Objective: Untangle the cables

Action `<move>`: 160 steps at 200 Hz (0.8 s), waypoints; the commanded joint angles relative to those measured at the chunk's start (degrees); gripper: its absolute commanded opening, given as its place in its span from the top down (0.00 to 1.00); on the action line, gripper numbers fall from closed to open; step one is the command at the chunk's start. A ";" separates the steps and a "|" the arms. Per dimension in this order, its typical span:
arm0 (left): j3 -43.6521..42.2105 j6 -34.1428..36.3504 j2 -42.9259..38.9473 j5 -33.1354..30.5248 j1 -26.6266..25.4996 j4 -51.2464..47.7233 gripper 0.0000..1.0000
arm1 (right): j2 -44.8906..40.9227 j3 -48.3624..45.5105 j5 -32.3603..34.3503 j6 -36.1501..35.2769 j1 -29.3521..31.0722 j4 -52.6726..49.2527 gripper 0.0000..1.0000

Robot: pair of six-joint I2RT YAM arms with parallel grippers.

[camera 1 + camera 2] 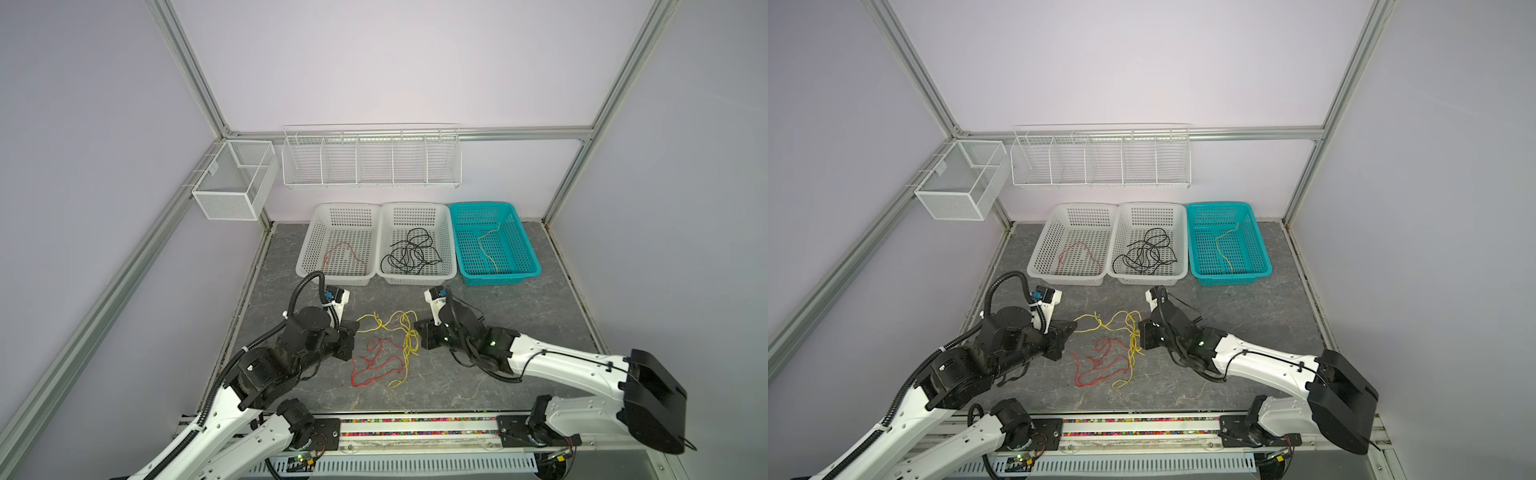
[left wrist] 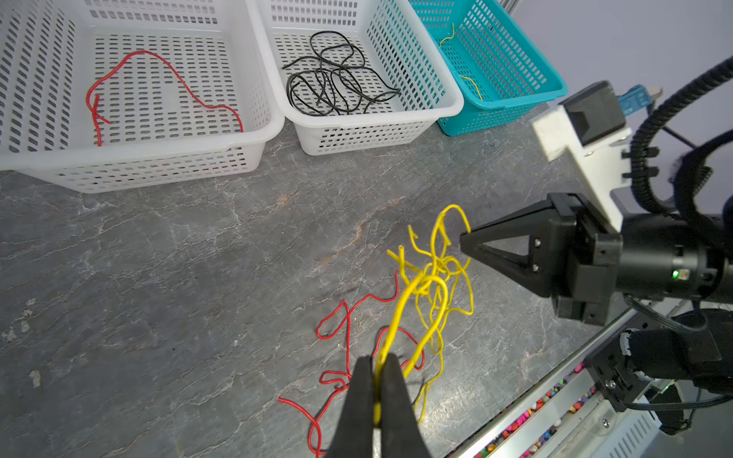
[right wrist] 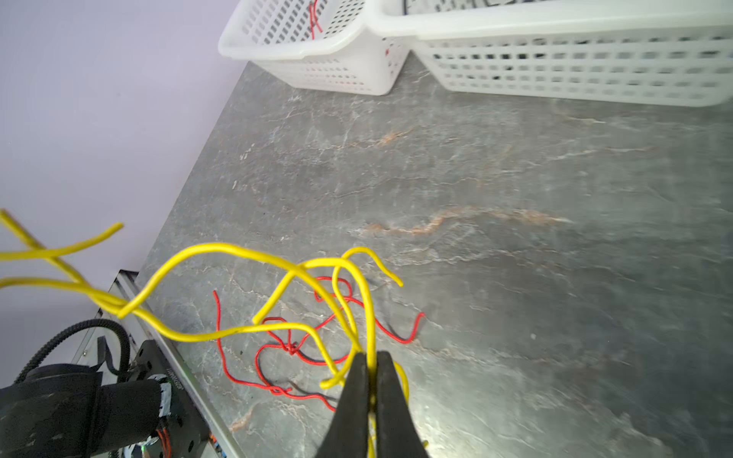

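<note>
The yellow strand (image 1: 387, 325) hangs loose from my left gripper to the tangle (image 1: 409, 336), so my right gripper should keep pulling away until that strand is stretched out, then let go.
A tangle of yellow cables (image 1: 401, 332) and red cables (image 1: 374, 363) sits on the grey tabletop between my two arms. My left gripper (image 2: 378, 359) is shut on a yellow cable (image 2: 400, 313), at the tangle's left side (image 1: 356, 330). My right gripper (image 3: 371, 355) is shut on another yellow strand (image 3: 222, 248), at the tangle's right side (image 1: 417, 332). The yellow strands rise off the table between the two grippers. The red cables (image 3: 258, 357) lie flat below them. My left gripper stands higher than my right.
Three baskets line the back: a white basket (image 1: 305, 245) with a red cable (image 1: 345, 249), a white basket (image 1: 446, 245) with black cables (image 1: 409, 251), and a teal basket (image 1: 525, 245) with a yellow cable (image 1: 484, 245). Wire racks (image 1: 372, 160) hang on the wall.
</note>
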 commanded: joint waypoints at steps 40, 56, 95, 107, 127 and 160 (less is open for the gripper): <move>0.40 -0.53 -1.10 -5.43 0.14 -1.43 1.00 | -12.05 -8.68 8.77 4.24 -7.50 -14.89 0.93; 0.50 -0.67 -1.14 -6.13 0.14 -1.69 1.00 | -14.29 -9.55 9.41 5.28 -9.62 -17.58 0.94; 0.59 -0.93 -1.15 -7.08 0.17 -1.89 1.00 | -18.70 -11.15 7.25 5.18 -14.61 -20.48 0.94; 0.43 -0.83 -1.04 -6.38 0.15 -1.55 1.00 | -18.70 -10.99 4.46 2.78 -15.03 -19.39 0.91; 0.23 -0.57 -0.56 -4.52 0.23 -0.85 1.00 | -16.70 -8.62 -1.11 -1.80 -14.99 -18.79 0.82; 0.32 -0.23 0.80 -3.03 0.15 -0.73 1.00 | -13.69 -6.48 -7.41 -4.79 -14.65 -17.56 0.64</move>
